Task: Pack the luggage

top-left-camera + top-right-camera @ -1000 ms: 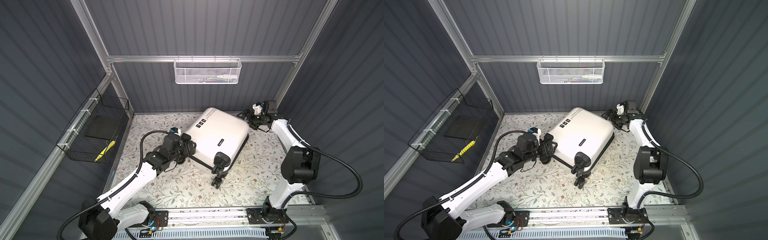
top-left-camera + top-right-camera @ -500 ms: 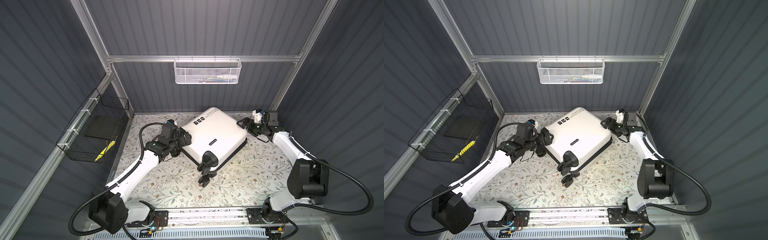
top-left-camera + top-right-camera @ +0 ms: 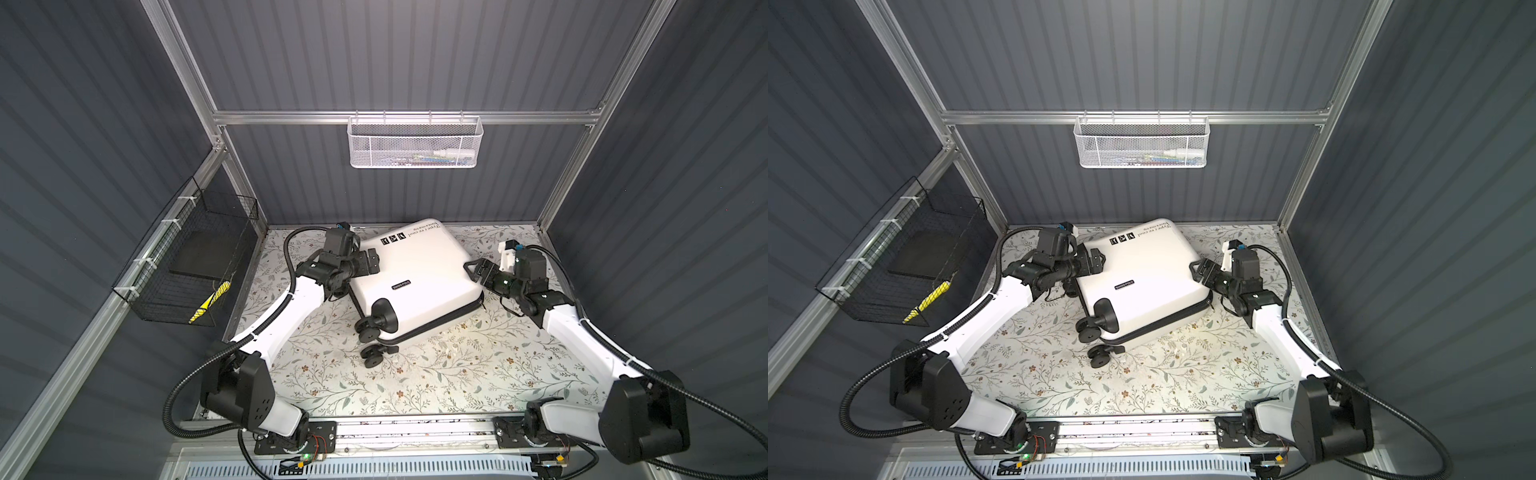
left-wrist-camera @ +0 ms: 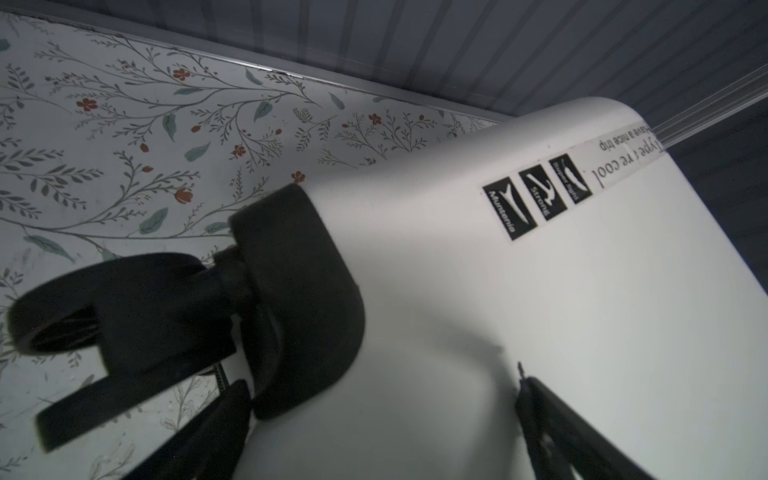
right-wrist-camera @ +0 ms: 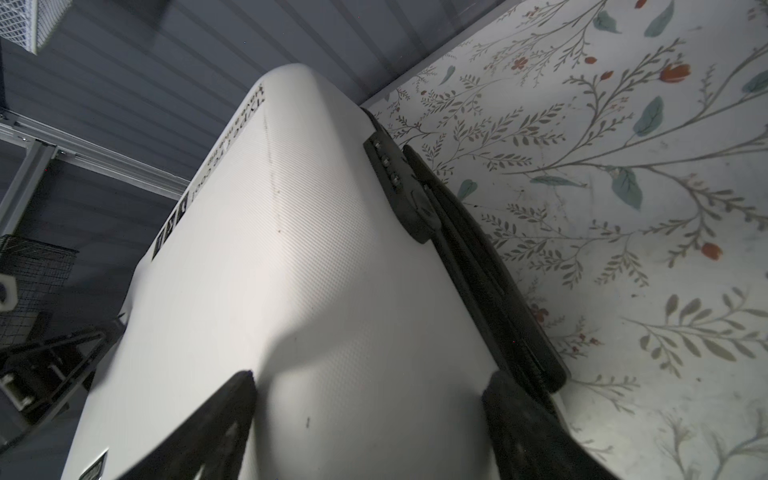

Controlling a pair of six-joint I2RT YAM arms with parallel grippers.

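The robot's left gripper should move from the luggage's rear wheel mount to the front wheel mount (image 3: 385, 315) and turn the luggage square, because the luggage lies crooked (image 3: 424, 272) to the back wall.
The luggage (image 3: 419, 274) (image 3: 1142, 270) is a white hard-shell suitcase lying closed and flat on the floral table, its black wheels (image 3: 374, 328) toward the front. My left gripper (image 3: 371, 262) (image 3: 1095, 260) (image 4: 380, 380) stands open astride the case's left corner, one finger beside a wheel mount (image 4: 299, 299), the other over the white shell (image 4: 519, 316). My right gripper (image 3: 476, 270) (image 3: 1200, 270) (image 5: 372, 378) stands open astride the case's right edge (image 5: 311, 249), one finger on the top face, the other against the side beside the black handle (image 5: 478, 270).
A white mesh basket (image 3: 413, 143) with small items hangs on the back wall. A black wire basket (image 3: 187, 266) on the left wall holds a dark slab and a yellow thing (image 3: 208, 301). The floral table (image 3: 457, 374) lies in front of the case.
The luggage has slid left and back and turned, with both arms moving along with it. My right gripper has narrowed onto the case's edge.
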